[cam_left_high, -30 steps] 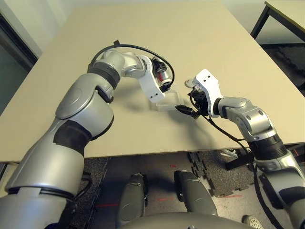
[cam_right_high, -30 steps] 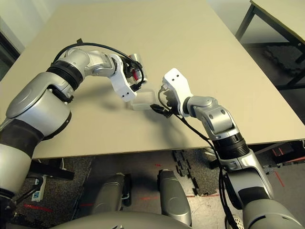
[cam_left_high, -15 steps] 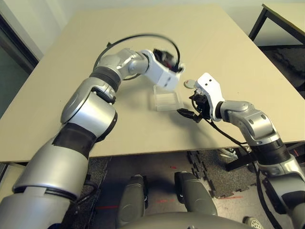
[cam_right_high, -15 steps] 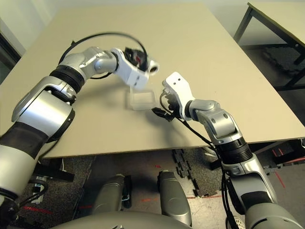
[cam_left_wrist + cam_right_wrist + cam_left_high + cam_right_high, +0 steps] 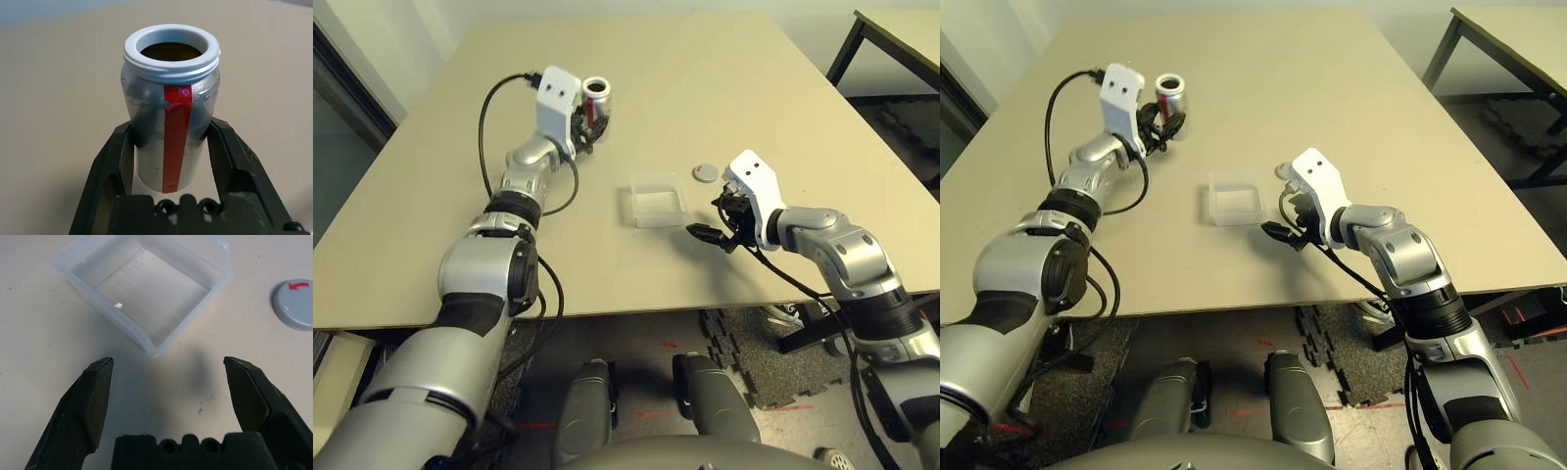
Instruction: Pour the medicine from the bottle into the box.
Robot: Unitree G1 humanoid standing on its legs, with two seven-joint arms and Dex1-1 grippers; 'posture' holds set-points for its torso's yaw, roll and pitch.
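Observation:
The open bottle (image 5: pixel 596 92) is still upright away from the empty box, so the robot's left gripper should swing back over the box (image 5: pixel 658 202) and tilt the bottle's opening down.
The bottle (image 5: pixel 596 99), silver-grey with a red stripe, is held upright with its mouth open, above the back left of the table. My left gripper (image 5: pixel 171 131) is shut on the bottle (image 5: pixel 171 107), a black finger (image 5: pixel 120 152) on each side. The box (image 5: pixel 658 199), a clear shallow tray, lies at mid-table. My right gripper (image 5: pixel 168 364) hovers open just right of and nearer than the box (image 5: pixel 146 289), with nothing between its fingers. The medicine is out of view; the inside of the bottle's mouth looks dark.
The grey round cap (image 5: pixel 705 172) with a red mark lies flat just right of the box, beyond my right gripper (image 5: pixel 710 233). A black cable loops from the left wrist. Another table (image 5: pixel 901 24) stands off to the far right.
My left arm has swung away from over the box to the far left, turning the bottle from tipped to upright. The right gripper has stayed open beside the box.

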